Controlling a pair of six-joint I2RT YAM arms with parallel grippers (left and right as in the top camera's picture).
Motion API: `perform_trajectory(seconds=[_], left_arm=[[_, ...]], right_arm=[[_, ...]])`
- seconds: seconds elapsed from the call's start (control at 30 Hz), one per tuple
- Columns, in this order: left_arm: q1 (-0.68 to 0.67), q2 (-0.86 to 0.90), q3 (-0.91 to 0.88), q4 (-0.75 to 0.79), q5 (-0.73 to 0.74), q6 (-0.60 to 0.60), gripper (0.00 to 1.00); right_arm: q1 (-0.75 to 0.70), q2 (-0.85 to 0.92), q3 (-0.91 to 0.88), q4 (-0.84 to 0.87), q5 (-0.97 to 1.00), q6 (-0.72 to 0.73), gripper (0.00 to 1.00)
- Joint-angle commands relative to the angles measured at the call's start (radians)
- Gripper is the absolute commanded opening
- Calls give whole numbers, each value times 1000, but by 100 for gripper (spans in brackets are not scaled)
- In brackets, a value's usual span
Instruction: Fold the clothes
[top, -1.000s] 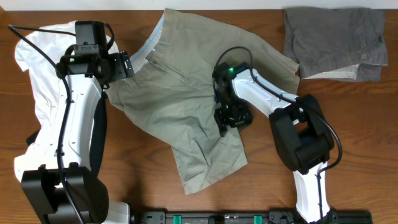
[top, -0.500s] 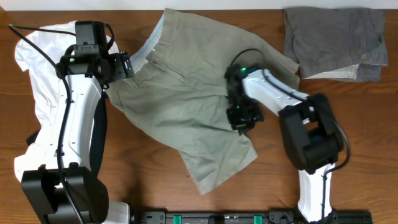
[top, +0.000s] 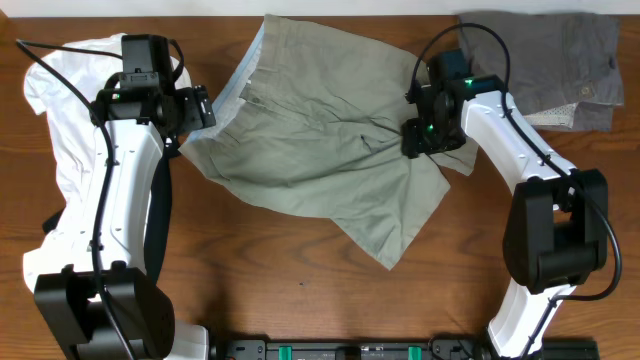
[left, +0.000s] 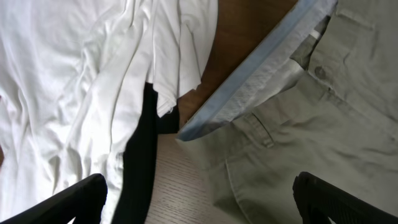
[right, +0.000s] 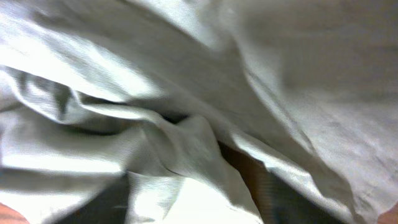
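The khaki shorts lie creased (top: 375, 145) near the grey shorts, so the robot's left gripper needs to grip the khaki waistband corner (top: 195, 151) and pull the khaki shorts away.
The khaki shorts (top: 310, 150) lie wrinkled across the middle of the table, waistband to the upper left and one leg pointing to the lower right. My left gripper (top: 200, 105) hovers open at the waistband's left end. In the left wrist view its fingers (left: 81, 199) stand wide apart over the pale blue waistband lining (left: 261, 74) and bare wood, holding nothing. My right gripper (top: 425, 140) sits on the shorts' right edge. Blurred khaki cloth (right: 186, 93) fills the right wrist view. The right gripper (right: 199, 199) has dark fingers standing wide apart with cloth bunched between them.
A white T-shirt (top: 60, 110) lies crumpled at the far left under my left arm, and it also fills the left side of the left wrist view (left: 74, 81). Darker grey shorts (top: 540, 60) lie at the back right corner, close behind my right gripper.
My right gripper has swept from the shorts' middle up and to the right, dragging the lower leg with it and spreading the cloth rightward. The left arm has not moved.
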Motion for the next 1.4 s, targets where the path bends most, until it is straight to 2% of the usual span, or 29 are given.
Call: perform_trajectory(seconds=[0.0, 0.13, 0.2, 0.53, 0.63, 0.93, 1.27, 1.37], left_arm=[[3, 6, -19, 8, 24, 119, 96], [3, 52, -31, 30, 179, 335, 91], [3, 90, -30, 53, 232, 389, 89], [2, 288, -30, 185, 310, 392, 90], [2, 326, -30, 205, 359, 392, 83], [2, 438, -30, 249, 388, 391, 76], [2, 455, -30, 279, 388, 385, 49], [2, 455, -30, 276, 387, 383, 44]], right_arm=[[-1, -5, 57, -23, -57, -34, 90], [-1, -5, 108, -78, -101, -33, 91], [-1, -5, 123, -93, -101, -33, 91], [12, -5, 126, -110, -101, -33, 92], [12, -5, 126, -111, -101, -33, 91], [13, -5, 126, -109, -101, -21, 90], [13, -5, 126, -104, -101, -21, 90], [13, -5, 126, -103, -101, -21, 90]])
